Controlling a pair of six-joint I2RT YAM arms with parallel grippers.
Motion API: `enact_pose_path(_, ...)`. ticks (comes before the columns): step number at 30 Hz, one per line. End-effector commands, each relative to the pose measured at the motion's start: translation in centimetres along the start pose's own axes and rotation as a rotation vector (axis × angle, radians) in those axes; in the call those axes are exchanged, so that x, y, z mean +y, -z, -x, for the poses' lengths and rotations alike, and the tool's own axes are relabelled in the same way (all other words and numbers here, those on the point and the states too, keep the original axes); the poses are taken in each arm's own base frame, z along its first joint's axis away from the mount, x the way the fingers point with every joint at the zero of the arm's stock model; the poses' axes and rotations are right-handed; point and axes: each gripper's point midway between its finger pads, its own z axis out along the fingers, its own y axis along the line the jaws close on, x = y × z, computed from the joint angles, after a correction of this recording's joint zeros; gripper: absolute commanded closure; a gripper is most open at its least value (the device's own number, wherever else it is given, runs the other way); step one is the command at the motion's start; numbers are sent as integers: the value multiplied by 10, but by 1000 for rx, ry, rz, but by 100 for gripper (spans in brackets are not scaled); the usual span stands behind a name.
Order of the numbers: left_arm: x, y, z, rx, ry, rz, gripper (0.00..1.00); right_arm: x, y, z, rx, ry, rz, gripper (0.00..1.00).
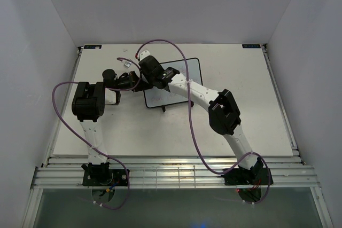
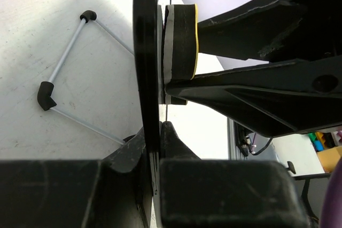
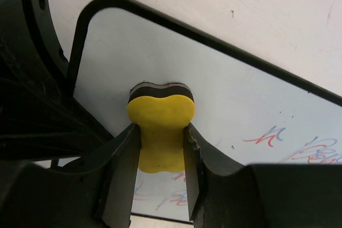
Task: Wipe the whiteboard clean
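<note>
The eraser is near the whiteboard's rounded corner (image 3: 100, 15) next to the robot's left gripper, and there is handwriting farther along, so the robot's right gripper should sweep back over the handwriting (image 3: 316, 151).
The whiteboard (image 1: 193, 73) lies mid-table, white with a thin black frame. It bears faint red and blue handwriting (image 3: 265, 138). My left gripper (image 1: 134, 81) is shut on the board's left edge. In the left wrist view its jaws (image 2: 155, 129) pinch the black frame (image 2: 146, 52), seen edge-on. My right gripper (image 1: 152, 78) is shut on the yellow eraser (image 3: 160, 110). It presses the eraser's dark felt side onto the board (image 3: 224, 78) near the rounded corner. The eraser also shows in the left wrist view (image 2: 181, 41), flat against the board.
The board's wire stand with black feet (image 2: 64, 68) rests on the white table (image 1: 240, 94). Another foot pokes out at the board's near edge (image 1: 163, 109). A small pale part of the arm, where its cable joins, shows behind the left gripper. Purple cables (image 1: 189, 121) loop over both arms. Grey walls enclose the table.
</note>
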Motion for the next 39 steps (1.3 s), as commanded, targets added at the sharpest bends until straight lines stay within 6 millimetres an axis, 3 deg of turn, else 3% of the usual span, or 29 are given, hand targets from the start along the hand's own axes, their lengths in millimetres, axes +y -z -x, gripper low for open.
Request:
enact_pose_path(1,-43,-5,3,70,-133,-111,100,-8,-27,-2,-19,-18,-21,69)
enact_pose_path(2,-42,-5,3,70,-127,-108,100,-4,-27,-7,-8,-10,-15,69)
enact_pose_path(3,-42,-5,3,70,-134,-108,100,-2,-29,-27,34,9,-10,69)
enact_pose_path(5,-41,-5,3,71,-130,-106,100,3,-23,-39,50,22,3,70)
enact_pose_path(6,-41,-5,4,71,-135,-106,100,1,-22,-57,86,39,-7,70)
enact_pose_path(9,-39,-5,3,69,-128,-101,100,-3,-15,-73,113,54,-23,70)
enact_pose_path(10,-38,-5,3,69,-129,-101,100,-3,-15,-88,144,68,-24,70)
enact_pose_path(17,-36,-6,3,70,-124,-93,100,-6,-5,-110,180,90,-27,71)
enact_pose_path(22,-36,-5,2,70,-124,-92,100,-1,-2,-89,135,73,-12,71)
enact_pose_path(23,-37,-5,2,70,-127,-93,100,-1,-2,-76,109,62,-13,71)
enact_pose_path(30,-41,-4,2,81,-132,-104,100,-2,-20,-47,63,91,-54,70)
enact_pose_path(39,-42,-5,4,78,-137,-104,100,11,-22,-20,8,47,11,70)
